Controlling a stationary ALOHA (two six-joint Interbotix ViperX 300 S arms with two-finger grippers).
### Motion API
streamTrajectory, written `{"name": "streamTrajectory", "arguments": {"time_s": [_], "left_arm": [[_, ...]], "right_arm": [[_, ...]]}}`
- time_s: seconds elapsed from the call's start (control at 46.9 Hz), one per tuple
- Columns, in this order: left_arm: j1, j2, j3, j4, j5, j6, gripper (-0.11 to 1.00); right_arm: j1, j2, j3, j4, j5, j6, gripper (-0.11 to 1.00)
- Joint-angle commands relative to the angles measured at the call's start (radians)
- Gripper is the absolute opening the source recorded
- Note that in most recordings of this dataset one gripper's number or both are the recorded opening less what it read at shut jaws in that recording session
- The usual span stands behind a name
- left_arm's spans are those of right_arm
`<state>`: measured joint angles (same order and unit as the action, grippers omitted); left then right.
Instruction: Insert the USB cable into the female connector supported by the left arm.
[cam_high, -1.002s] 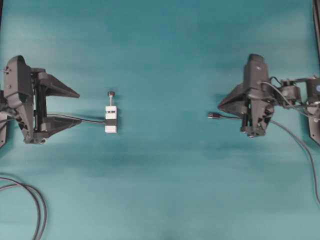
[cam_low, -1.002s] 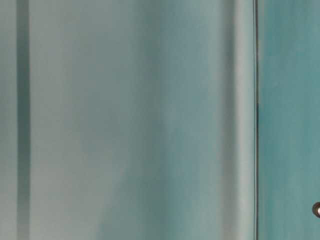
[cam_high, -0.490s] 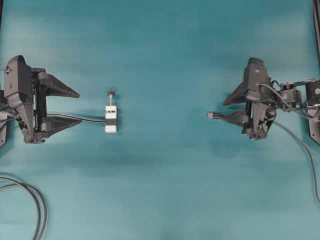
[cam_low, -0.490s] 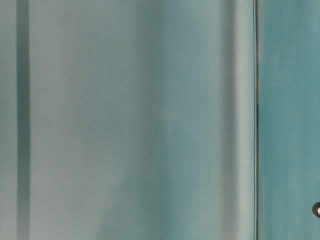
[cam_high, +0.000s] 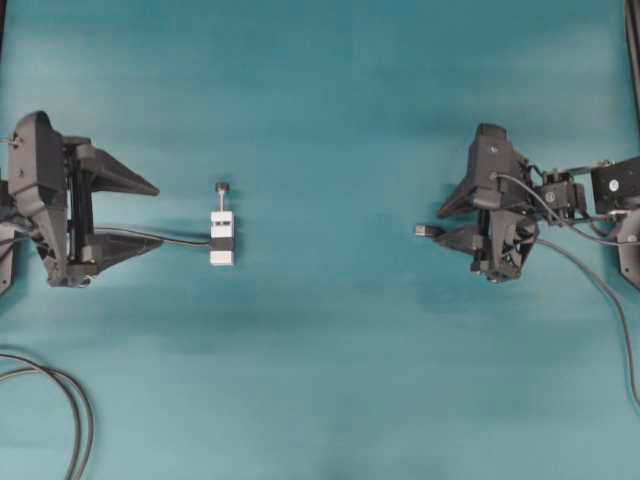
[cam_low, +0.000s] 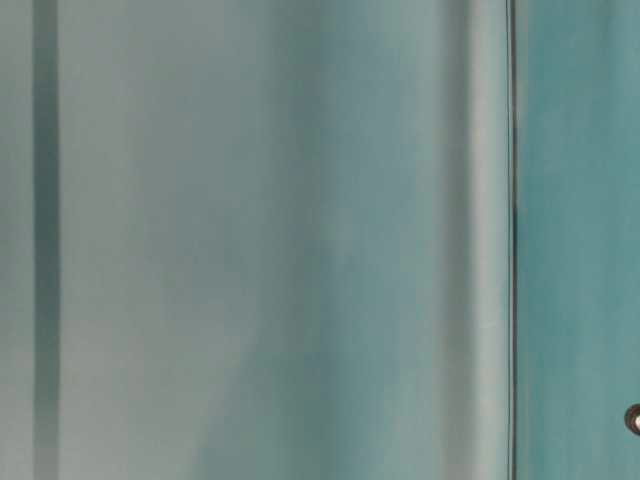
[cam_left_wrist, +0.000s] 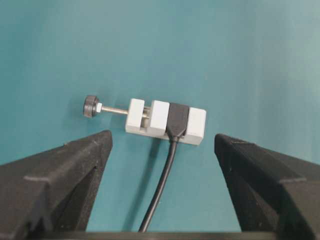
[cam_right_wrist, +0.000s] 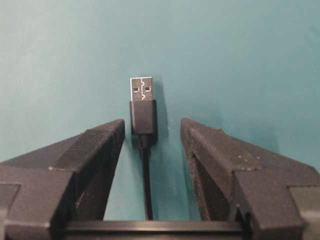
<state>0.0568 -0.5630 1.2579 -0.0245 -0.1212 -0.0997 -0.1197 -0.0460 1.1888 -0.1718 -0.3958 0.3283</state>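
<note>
My gripper will carry the plug of the USB cable (cam_high: 569, 257) to the female connector, and the cable should come along all the way because it trails in a loose curve (cam_high: 611, 299).
The female connector (cam_high: 222, 238) is the dark piece held in a small white block with a pin and black knob, lying on the teal table; it shows in the left wrist view too (cam_left_wrist: 165, 120), seated in one slot. My left gripper (cam_high: 158, 214) (cam_left_wrist: 162, 145) is wide open a little short of it, touching nothing, and the block's cable runs back between the fingers. The USB cable's plug (cam_high: 425, 230) (cam_right_wrist: 143, 107) lies flat, its silver tip pointing left. My right gripper (cam_high: 440, 227) (cam_right_wrist: 152, 127) is open, with a finger on each side of the plug's rear and a gap on both sides.
Looped dark cables (cam_high: 60, 400) lie at the lower left. The USB cable (cam_high: 600, 290) trails off to the right behind the right arm. The table-level view shows only blurred grey-teal surfaces.
The right gripper's jaws spread apart and the arm slid left, bringing its fingers alongside the plug. The plug, the connector and the left arm stayed put.
</note>
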Motion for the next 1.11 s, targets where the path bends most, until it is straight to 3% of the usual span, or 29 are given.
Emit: {"name": "streamTrajectory", "arguments": {"time_s": [0.0,0.405,0.767,0.938,1.087], "left_arm": [[-0.002,-0.005,-0.017,-0.002,-0.003,-0.009,0.93],[-0.002,-0.003,-0.021,-0.003,0.006,-0.009,0.93],[0.0,-0.005,-0.02,-0.003,0.014,-0.009,0.93],[-0.002,-0.003,-0.015,-0.002,0.014,-0.009,0.93],[0.0,-0.003,-0.005,-0.002,0.005,-0.006,0.93]], "right_arm": [[0.003,0.014,-0.02,0.0,-0.008,0.0,0.56],[0.038,0.118,-0.061,-0.002,-0.058,-0.005,0.42],[0.084,0.129,-0.06,-0.002,-0.058,-0.031,0.28],[0.084,0.117,-0.074,-0.002,-0.048,-0.032,0.28],[0.083,0.057,-0.117,0.0,0.032,-0.048,0.28]]}}
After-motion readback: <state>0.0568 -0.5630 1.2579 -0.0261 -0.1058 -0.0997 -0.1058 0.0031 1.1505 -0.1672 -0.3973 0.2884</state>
